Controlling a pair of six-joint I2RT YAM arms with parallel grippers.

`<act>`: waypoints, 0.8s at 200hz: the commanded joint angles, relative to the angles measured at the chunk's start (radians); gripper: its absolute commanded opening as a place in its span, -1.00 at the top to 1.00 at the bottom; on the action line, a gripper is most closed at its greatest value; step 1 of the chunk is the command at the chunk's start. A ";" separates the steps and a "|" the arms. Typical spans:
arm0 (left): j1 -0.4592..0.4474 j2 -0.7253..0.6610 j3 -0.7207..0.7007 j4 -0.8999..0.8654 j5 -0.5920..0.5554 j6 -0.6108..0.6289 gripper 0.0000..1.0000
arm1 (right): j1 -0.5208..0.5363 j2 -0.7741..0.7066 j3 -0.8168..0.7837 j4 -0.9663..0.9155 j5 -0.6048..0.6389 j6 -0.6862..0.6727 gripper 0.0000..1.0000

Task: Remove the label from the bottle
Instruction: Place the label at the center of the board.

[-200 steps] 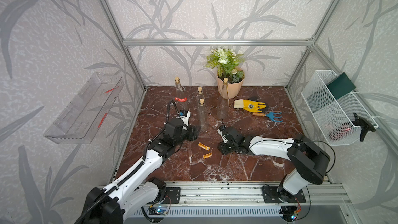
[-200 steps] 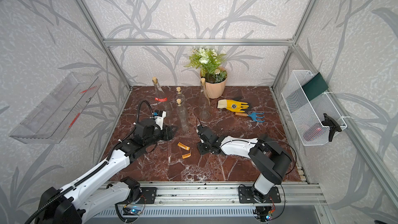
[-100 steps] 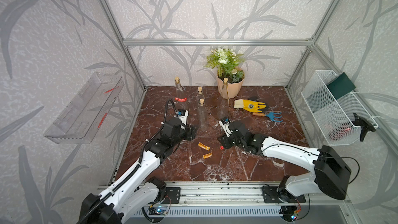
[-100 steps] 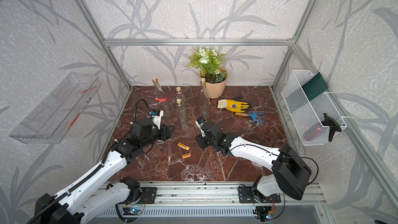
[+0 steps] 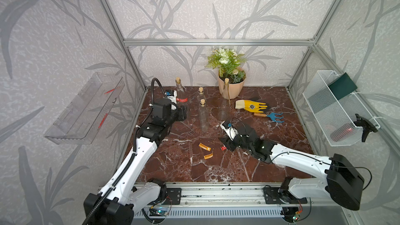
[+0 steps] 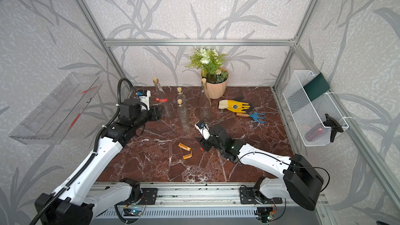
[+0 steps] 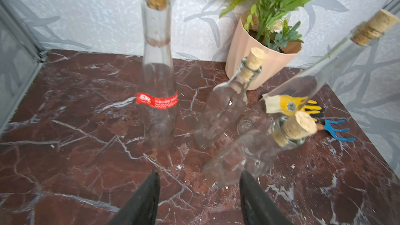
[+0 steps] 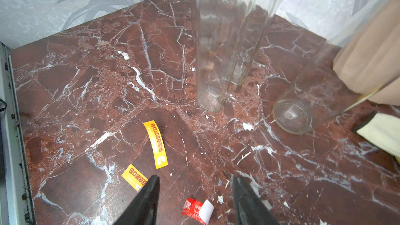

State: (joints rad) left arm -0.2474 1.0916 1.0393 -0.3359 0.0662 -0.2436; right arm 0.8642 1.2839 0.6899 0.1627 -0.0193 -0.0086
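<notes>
The neck of the labelled bottle is free above its red label [image 5: 182, 99], so the robot's left gripper needs to move outward until its open fingers are around that neck [image 5: 179, 86], then close.
The clear corked bottle [image 5: 181, 93] stands at the back left with a red label [image 5: 182, 100] round its body, one label end sticking out [image 7: 157, 101]. My left gripper [image 7: 199, 177] is open and empty just in front of this bottle [image 7: 159, 79], not touching it; it shows in both top views [image 6: 159, 114]. My right gripper [image 8: 194, 180] is open low over the floor in the middle [image 5: 226, 144]. A torn red label scrap [image 8: 197, 209] with its white back curled up lies loose on the marble between its jaws.
Two yellow label strips [image 8: 158, 145] [image 8: 134, 177] lie left of the right gripper. Three bare corked bottles [image 5: 203, 115] [image 5: 201, 95] [image 5: 224, 102] stand mid-floor. A flower pot [image 5: 230, 89], yellow glove [image 5: 251, 106] and blue rake [image 5: 270, 116] sit behind. A wire basket [image 5: 337, 109] hangs on the right wall.
My right gripper's jaws have spread wider and its elbow has swung right. My left gripper has moved back toward the red-labelled bottle.
</notes>
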 commanded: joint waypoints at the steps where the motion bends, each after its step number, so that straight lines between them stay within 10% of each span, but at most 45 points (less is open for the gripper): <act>1: 0.031 0.047 0.099 -0.023 -0.041 0.045 -0.19 | 0.006 0.006 0.034 0.061 -0.044 -0.079 -0.17; 67: 0.106 0.230 0.321 -0.019 -0.057 0.178 -0.24 | 0.004 0.042 0.058 0.092 -0.105 -0.128 -0.28; 160: 0.270 0.361 0.317 0.285 0.451 0.409 -0.24 | 0.006 0.051 0.064 0.089 -0.150 -0.116 -0.29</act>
State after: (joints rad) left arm -0.0006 1.4345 1.3716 -0.1864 0.3500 0.0807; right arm 0.8642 1.3338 0.7227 0.2356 -0.1486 -0.1246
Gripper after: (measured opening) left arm 0.619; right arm 0.644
